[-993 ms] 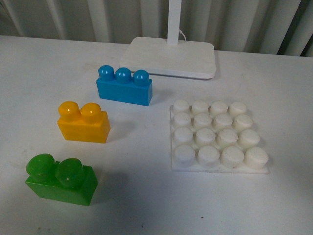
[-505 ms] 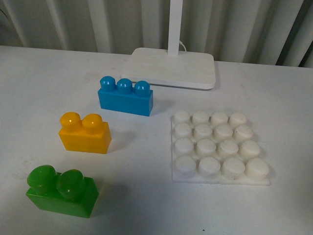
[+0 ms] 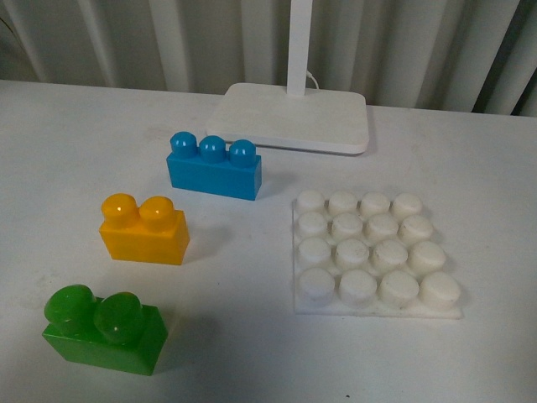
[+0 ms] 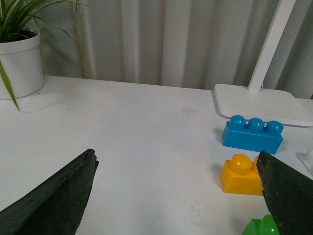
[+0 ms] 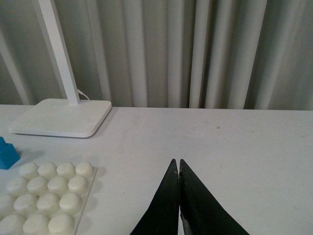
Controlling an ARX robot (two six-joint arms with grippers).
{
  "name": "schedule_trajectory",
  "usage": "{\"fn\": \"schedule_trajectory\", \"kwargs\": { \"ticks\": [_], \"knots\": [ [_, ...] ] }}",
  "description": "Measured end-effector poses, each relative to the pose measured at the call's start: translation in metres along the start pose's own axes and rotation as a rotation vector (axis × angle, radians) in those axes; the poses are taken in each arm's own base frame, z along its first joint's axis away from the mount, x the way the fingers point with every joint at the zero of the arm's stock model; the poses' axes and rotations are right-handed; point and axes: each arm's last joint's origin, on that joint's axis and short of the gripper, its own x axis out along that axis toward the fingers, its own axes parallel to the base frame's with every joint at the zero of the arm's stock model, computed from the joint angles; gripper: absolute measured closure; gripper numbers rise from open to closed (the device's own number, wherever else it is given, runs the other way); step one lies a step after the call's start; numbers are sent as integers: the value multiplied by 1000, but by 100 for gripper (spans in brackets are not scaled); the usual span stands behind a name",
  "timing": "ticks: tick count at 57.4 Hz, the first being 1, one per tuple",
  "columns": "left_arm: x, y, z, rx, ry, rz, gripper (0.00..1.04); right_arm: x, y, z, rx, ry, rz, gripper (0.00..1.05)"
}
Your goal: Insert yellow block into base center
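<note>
The base (image 3: 369,250) is lying loose with open table around its edges (image 3: 377,316), so I expect it to turn a little when I press the yellow block down.
The yellow block (image 3: 143,230) stands upright on the white table, left of the base (image 3: 374,256), a white plate with a 4x4 grid of studs. Neither gripper shows in the front view. In the left wrist view my left gripper (image 4: 176,161) is open and empty, with the yellow block (image 4: 240,175) beside its far finger and partly hidden by it. In the right wrist view my right gripper (image 5: 178,163) is shut and empty over bare table, apart from the base (image 5: 45,197).
A blue three-stud brick (image 3: 214,165) stands behind the yellow block and a green two-stud brick (image 3: 105,328) in front of it. A white lamp stand foot (image 3: 289,116) sits at the back. A potted plant (image 4: 18,58) stands far off in the left wrist view.
The front view has shifted slightly, so everything sits a little lower in the frame than a second ago. The bricks and base keep their places relative to each other.
</note>
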Motion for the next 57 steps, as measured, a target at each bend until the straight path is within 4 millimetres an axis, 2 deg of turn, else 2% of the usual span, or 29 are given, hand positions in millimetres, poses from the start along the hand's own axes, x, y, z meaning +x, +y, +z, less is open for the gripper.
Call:
{"fn": "schedule_trajectory", "kwargs": {
  "ticks": [7,34,40,45,50,57],
  "knots": [
    [0,0,0,0,0,0,6,0,0,-10,0,0,1,104],
    [0,0,0,0,0,0,6,0,0,-10,-1,-1,1,103],
    [0,-1,-1,-36,29,0,6,0,0,-10,-2,-1,1,85],
    [9,-3,2,-91,88,-35,6,0,0,-10,-1,-1,0,67],
    [22,-5,20,-53,84,-105,6,0,0,-10,-1,-1,1,51],
    [52,-10,48,97,135,-265,6,0,0,-10,-1,-1,0,28]
  ]
}}
